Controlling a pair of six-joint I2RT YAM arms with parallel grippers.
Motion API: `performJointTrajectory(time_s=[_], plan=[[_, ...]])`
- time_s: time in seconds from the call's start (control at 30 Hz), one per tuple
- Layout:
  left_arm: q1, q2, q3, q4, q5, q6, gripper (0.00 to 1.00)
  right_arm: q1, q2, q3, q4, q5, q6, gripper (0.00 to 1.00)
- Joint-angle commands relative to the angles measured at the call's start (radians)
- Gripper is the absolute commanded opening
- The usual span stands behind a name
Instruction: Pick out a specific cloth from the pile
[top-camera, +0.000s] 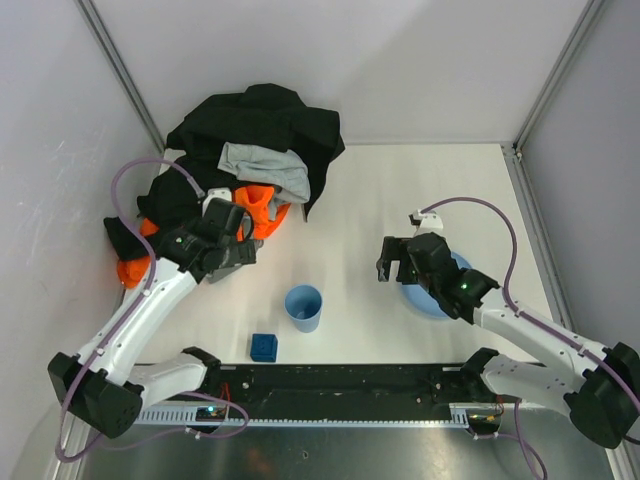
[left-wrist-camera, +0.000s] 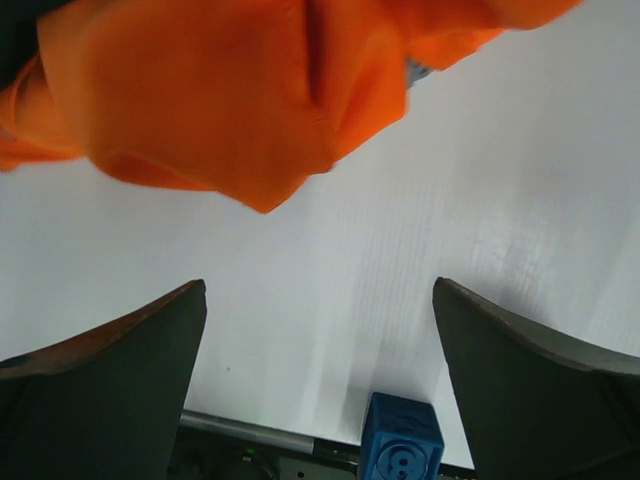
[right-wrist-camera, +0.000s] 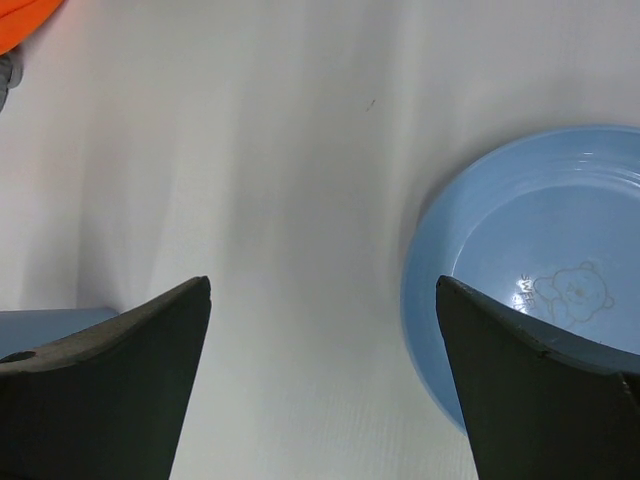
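The orange garment (top-camera: 258, 206) has grey fabric (top-camera: 224, 271) sticking out from under it, so I should expect more of that fabric to be hidden underneath when I lift the garment.
The pile (top-camera: 262, 120) lies at the table's back left: a large black garment with a bright orange one (top-camera: 262, 208) along its near side. The grey cloth (top-camera: 265, 165) rests on top of the black fabric, crumpled. My left gripper (top-camera: 238, 245) hovers at the pile's near edge, open and empty. In the left wrist view the orange fabric (left-wrist-camera: 230, 90) hangs above the left gripper (left-wrist-camera: 320, 290), with bare table between the fingers. My right gripper (top-camera: 393, 265) stands open and empty beside the blue plate, far from the pile. The right wrist view shows table and the blue plate's rim between the right gripper's (right-wrist-camera: 322, 283) fingers.
A blue plate (top-camera: 425, 300) sits under the right arm, its rim (right-wrist-camera: 420, 300) partly under that gripper. A blue cup (top-camera: 303, 307) stands mid-table. A small blue block (top-camera: 264, 346) lies near the front edge (left-wrist-camera: 400, 450). White walls close in on the left and at the back.
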Motion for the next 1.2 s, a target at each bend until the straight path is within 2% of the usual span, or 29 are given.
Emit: performJointTrajectory(time_s=[0.0, 0.27, 0.63, 0.93, 1.17], plan=[[0.095, -0.011, -0.044, -0.015, 0.054, -0.054, 1.0, 0.004, 0.01, 0.04, 0.028, 0.007, -0.001, 0.99], [0.169, 0.078, -0.05, 0.093, 0.167, 0.013, 1.0, 0.003, 0.014, 0.04, 0.032, -0.013, -0.007, 0.99], [0.185, 0.294, 0.048, 0.275, 0.173, 0.104, 1.0, 0.002, 0.029, 0.039, 0.014, -0.03, -0.025, 0.99], [0.184, 0.436, 0.17, 0.304, 0.183, 0.157, 1.0, -0.01, 0.054, 0.04, 0.023, -0.047, -0.023, 0.99], [0.185, 0.536, 0.258, 0.306, 0.137, 0.201, 1.0, -0.027, 0.07, 0.04, 0.035, -0.068, -0.024, 0.99]])
